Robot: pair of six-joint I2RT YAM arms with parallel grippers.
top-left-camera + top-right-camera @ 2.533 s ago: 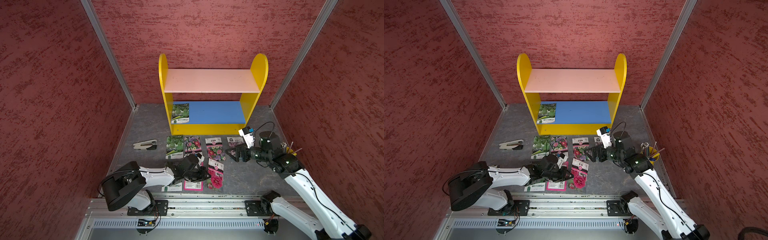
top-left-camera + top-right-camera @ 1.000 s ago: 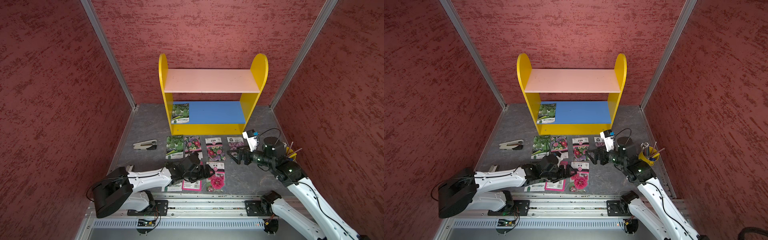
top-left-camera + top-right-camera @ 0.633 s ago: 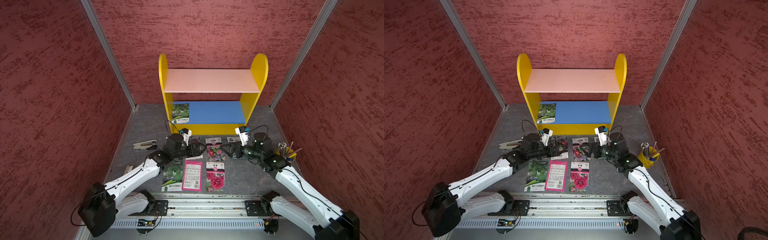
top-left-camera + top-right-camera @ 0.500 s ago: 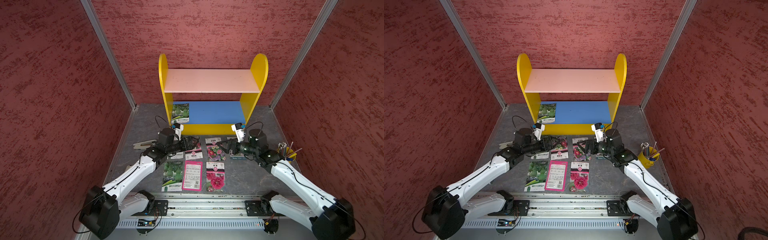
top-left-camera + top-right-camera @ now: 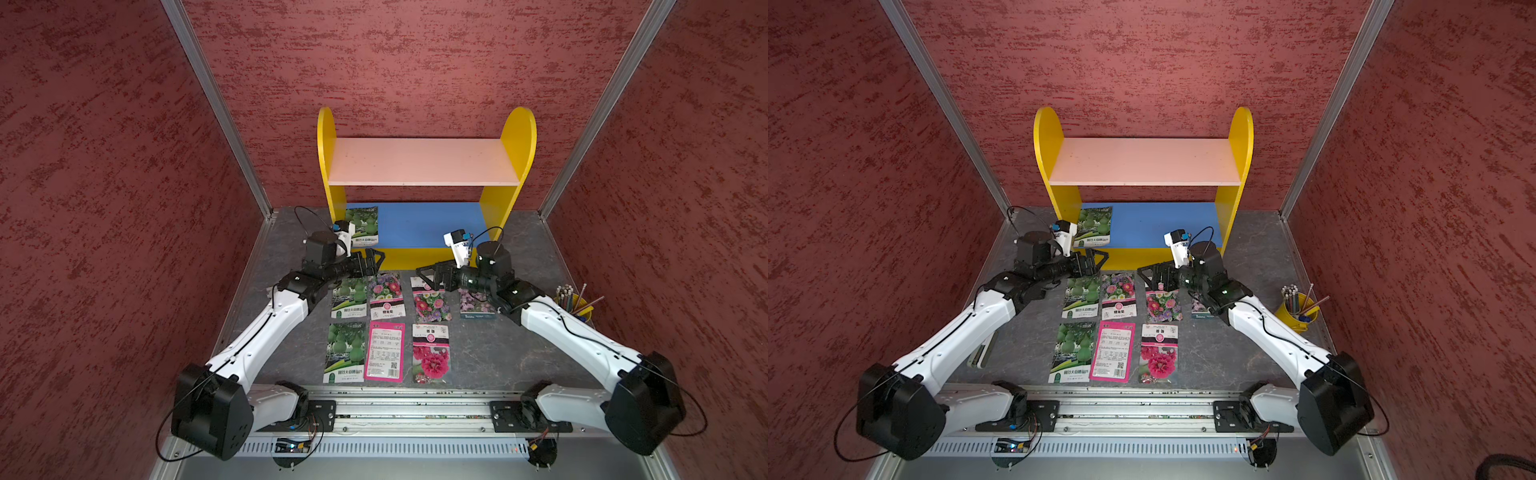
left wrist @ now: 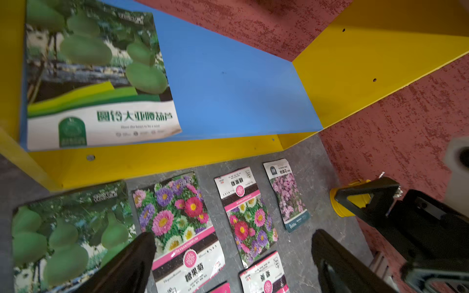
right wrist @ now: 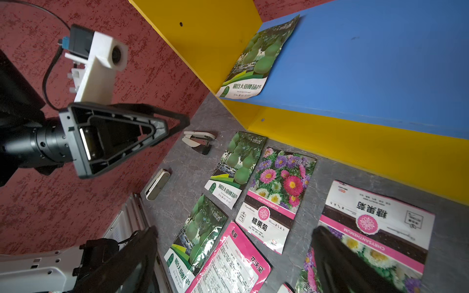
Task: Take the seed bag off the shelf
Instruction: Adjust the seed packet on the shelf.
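The seed bag [image 5: 362, 226] lies flat on the blue board near the yellow side, so next my left gripper pulls it over the front edge [image 5: 393, 247] for my right gripper.
The seed bag [image 5: 362, 226] [image 5: 1094, 226], a green gourd packet, lies flat at the left end of the shelf's blue lower board [image 6: 228, 88] [image 7: 368, 63]. The shelf [image 5: 419, 162] [image 5: 1142, 162] stands at the back wall, and its pink upper board is bare. My left gripper [image 5: 376, 262] [image 5: 1100, 259] [image 6: 232, 238] hovers open just in front of the shelf's yellow front rail, a little short of the seed bag [image 6: 96, 76]. My right gripper [image 5: 419, 274] [image 5: 1142, 274] [image 7: 233, 233] is open too, over the floor packets before the shelf's middle. Neither holds anything.
Several seed packets [image 5: 386, 291] lie in two rows on the grey floor in front of the shelf. A stapler [image 7: 199, 139] and a small white case [image 7: 157, 184] lie at the left. A yellow pencil cup [image 5: 575, 305] stands at the right. Red walls close both sides.
Both arms have stretched out from the front rail towards the shelf. The left gripper has travelled up to the shelf's left front and opened; the right gripper stayed open.
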